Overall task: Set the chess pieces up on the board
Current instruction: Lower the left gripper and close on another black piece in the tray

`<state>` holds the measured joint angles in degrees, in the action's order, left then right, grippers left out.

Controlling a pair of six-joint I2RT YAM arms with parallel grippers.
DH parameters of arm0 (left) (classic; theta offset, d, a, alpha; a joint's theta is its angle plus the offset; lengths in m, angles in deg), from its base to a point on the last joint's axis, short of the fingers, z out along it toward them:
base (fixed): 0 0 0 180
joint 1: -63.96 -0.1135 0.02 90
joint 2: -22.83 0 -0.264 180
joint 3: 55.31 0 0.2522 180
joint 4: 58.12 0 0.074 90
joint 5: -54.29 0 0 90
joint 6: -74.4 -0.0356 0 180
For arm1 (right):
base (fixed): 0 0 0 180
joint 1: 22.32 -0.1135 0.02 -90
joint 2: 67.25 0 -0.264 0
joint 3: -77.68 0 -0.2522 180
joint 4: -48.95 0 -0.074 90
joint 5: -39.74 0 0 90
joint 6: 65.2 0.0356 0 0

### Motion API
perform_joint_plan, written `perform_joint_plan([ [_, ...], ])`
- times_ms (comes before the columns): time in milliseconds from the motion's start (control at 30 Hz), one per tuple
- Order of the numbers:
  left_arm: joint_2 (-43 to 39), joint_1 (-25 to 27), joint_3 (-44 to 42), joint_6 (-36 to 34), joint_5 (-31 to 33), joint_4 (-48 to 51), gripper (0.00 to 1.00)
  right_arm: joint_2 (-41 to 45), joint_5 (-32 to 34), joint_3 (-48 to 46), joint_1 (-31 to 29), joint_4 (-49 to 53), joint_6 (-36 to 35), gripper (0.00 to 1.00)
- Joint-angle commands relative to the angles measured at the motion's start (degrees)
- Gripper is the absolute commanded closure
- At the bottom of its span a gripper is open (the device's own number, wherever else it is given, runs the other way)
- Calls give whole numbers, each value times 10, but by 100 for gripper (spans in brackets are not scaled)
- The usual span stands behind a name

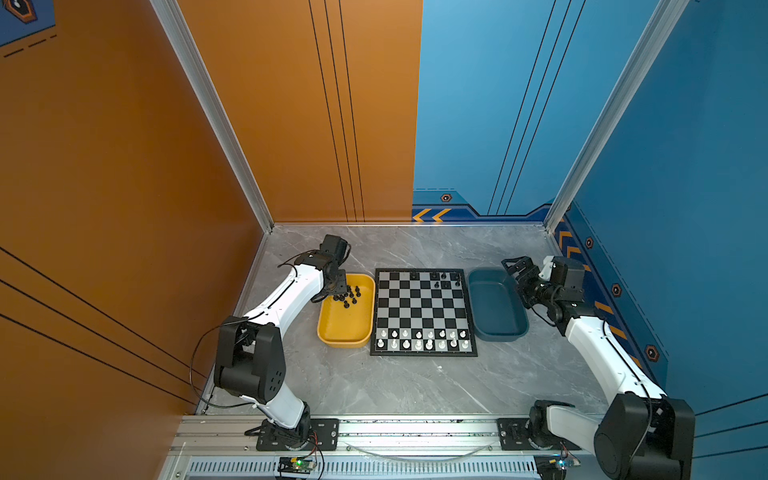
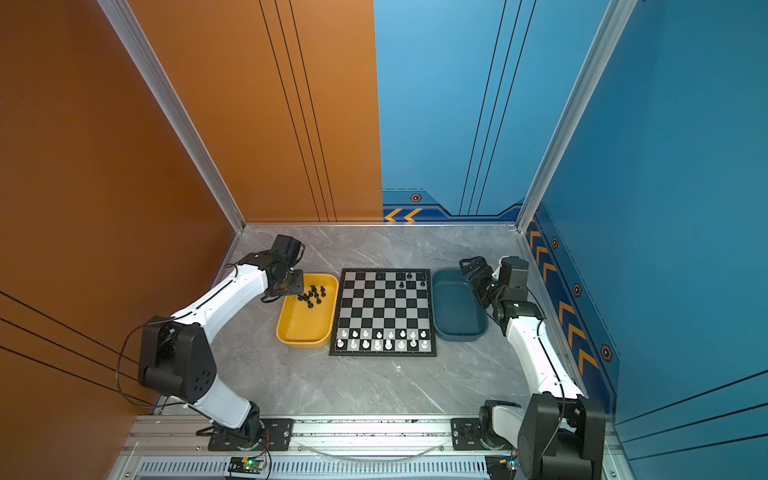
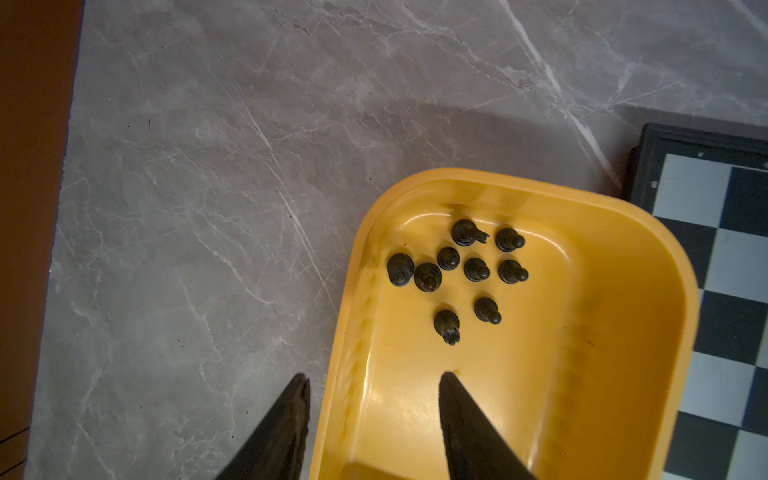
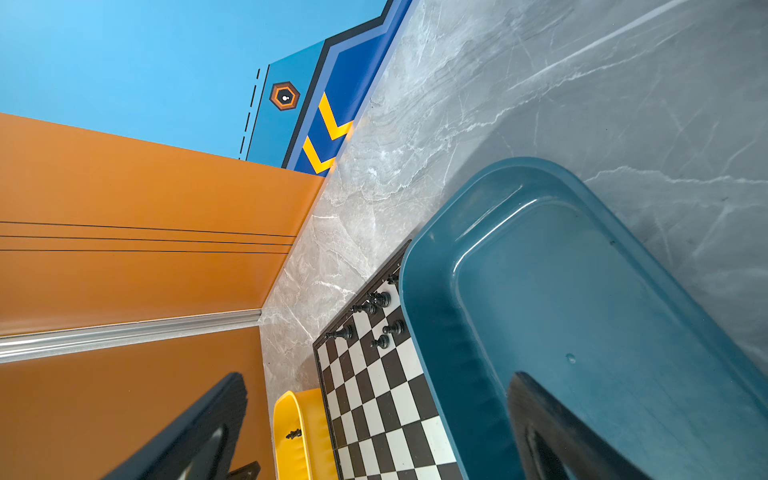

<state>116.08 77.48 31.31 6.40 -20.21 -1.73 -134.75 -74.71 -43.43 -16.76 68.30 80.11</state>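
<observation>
My left gripper goes on down before its open fingers straddle the body (image 3: 398,276) of the outermost black chess piece (image 3: 400,267), which stands upright by the yellow tray's side, in line with them.
Several black chess pieces (image 1: 349,295) (image 3: 457,270) stand in the far end of the yellow tray (image 1: 345,328). Several more chess pieces (image 1: 436,278) (image 4: 374,316) stand on the two far rows of the board (image 1: 424,311). My left gripper (image 1: 338,291) (image 3: 374,376) hangs open and empty over the tray's left wall, one finger outside the tray and one inside, a short way from the pieces. My right gripper (image 1: 513,266) (image 4: 376,378) is wide open and empty, above the far right corner of the blue tray (image 1: 498,307).
White chessmen (image 1: 422,338) fill the two near rows of the board. The yellow tray touches the board's left edge and the blue tray, with nothing in it, sits by the right edge. Walls close in the grey marble table (image 1: 374,386) on the left, back and right.
</observation>
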Motion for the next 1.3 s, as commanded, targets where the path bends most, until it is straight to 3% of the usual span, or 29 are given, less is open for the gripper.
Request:
perform_joint_plan([
  [0,25,-2,-4,8,-23,-17,47,15,2,7,-5,14,-5,0],
  [367,58,-2,8,7,-38,-29,48,9,5,9,-5,14,-6,0],
  [1267,168,-19,71,-10,-21,-30,63,-7,7,15,-8,11,-6,0],
])
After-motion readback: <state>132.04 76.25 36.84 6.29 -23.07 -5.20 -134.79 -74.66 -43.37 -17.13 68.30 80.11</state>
